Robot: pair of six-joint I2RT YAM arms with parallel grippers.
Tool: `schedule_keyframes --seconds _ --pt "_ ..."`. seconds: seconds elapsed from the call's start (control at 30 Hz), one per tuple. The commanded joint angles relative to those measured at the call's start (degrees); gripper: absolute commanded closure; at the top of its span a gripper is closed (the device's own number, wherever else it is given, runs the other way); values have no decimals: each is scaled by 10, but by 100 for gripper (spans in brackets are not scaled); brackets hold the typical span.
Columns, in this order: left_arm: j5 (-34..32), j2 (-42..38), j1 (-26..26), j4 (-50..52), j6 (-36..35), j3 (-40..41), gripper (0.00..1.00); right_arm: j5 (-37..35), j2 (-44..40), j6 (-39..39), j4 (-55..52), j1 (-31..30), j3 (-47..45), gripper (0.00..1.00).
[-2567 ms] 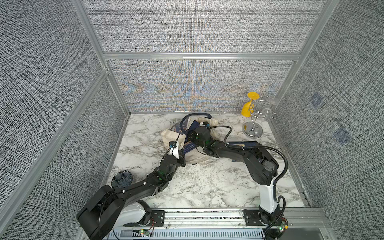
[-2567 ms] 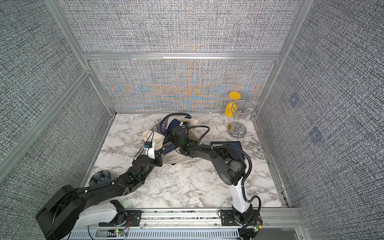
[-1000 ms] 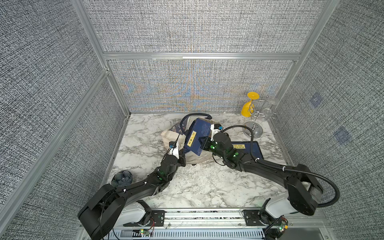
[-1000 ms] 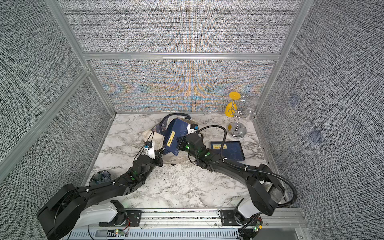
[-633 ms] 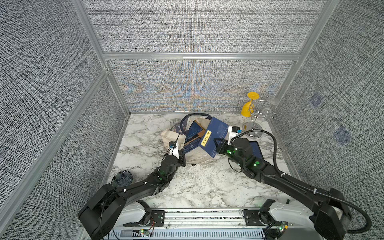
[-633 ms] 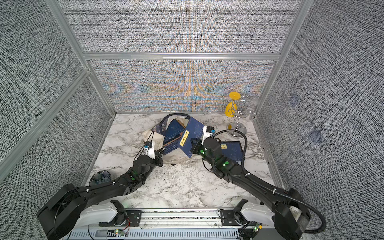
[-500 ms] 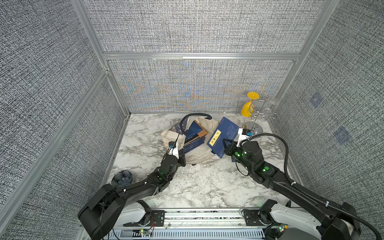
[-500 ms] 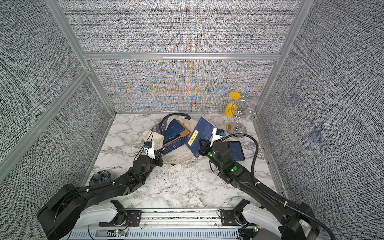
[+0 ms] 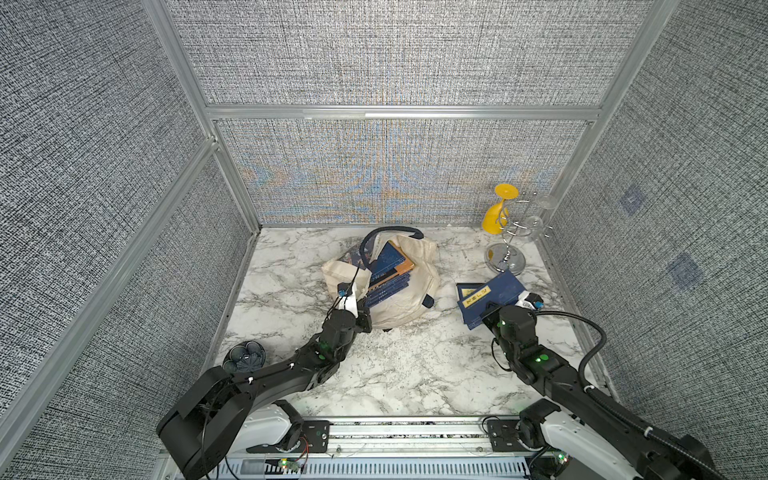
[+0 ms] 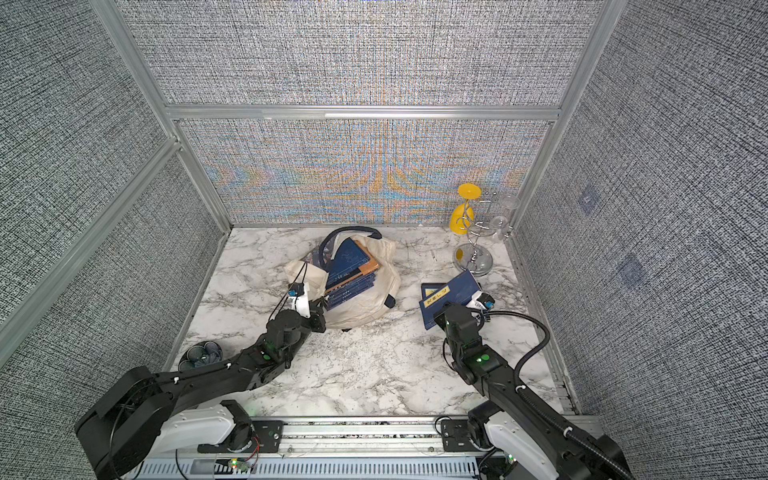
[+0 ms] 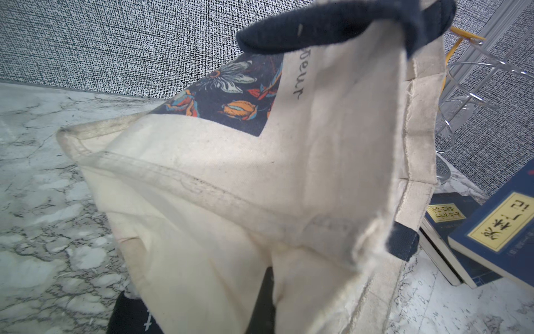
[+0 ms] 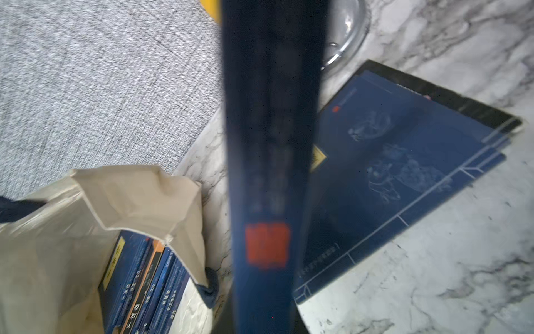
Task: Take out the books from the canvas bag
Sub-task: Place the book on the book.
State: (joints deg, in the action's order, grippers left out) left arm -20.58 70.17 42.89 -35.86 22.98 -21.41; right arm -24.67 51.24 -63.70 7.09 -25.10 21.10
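Observation:
My right gripper is holding the book with its yellow label (image 9: 476, 296) facing up just over the flat book (image 12: 392, 164), so it should keep tipping the held book down until it lies there.
The cream canvas bag (image 9: 409, 307) lies on the marble at mid-table, mouth open, with several navy books (image 9: 388, 270) showing inside. My left gripper (image 9: 362, 318) is shut on the bag's near edge; in the left wrist view cream cloth (image 11: 289, 179) wraps the dark fingers (image 11: 264, 292). To the right, my right gripper (image 9: 492, 312) is shut on a navy book (image 9: 500, 291) with a yellow label, tilted just over another book (image 9: 467, 288) lying flat. The right wrist view shows the held book's spine (image 12: 265, 173) between the jaws, the flat book (image 12: 404, 162) and the bag (image 12: 86, 208).
A wire glass rack (image 9: 506, 255) with a yellow glass (image 9: 495, 218) stands at the back right, close behind the two books. A small dark bowl (image 9: 244, 358) sits at the front left. Grey walls enclose the table on three sides.
My right gripper drew a book out of the bag, carried it to the right and lowered it over the book lying there. The left gripper kept its hold on the bag.

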Motion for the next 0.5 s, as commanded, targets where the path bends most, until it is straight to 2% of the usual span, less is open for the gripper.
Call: schedule_keyframes --seconds 0.0,0.23,0.47 --pt "-7 -2 -1 -1 0 -6 100 -46 29 -97 72 7 -18 100" --pt "-7 -5 -1 1 -1 -6 100 -67 132 -217 118 23 -37 100" --pt "-6 -7 -1 3 -2 -6 100 2 242 -235 216 46 -25 100"
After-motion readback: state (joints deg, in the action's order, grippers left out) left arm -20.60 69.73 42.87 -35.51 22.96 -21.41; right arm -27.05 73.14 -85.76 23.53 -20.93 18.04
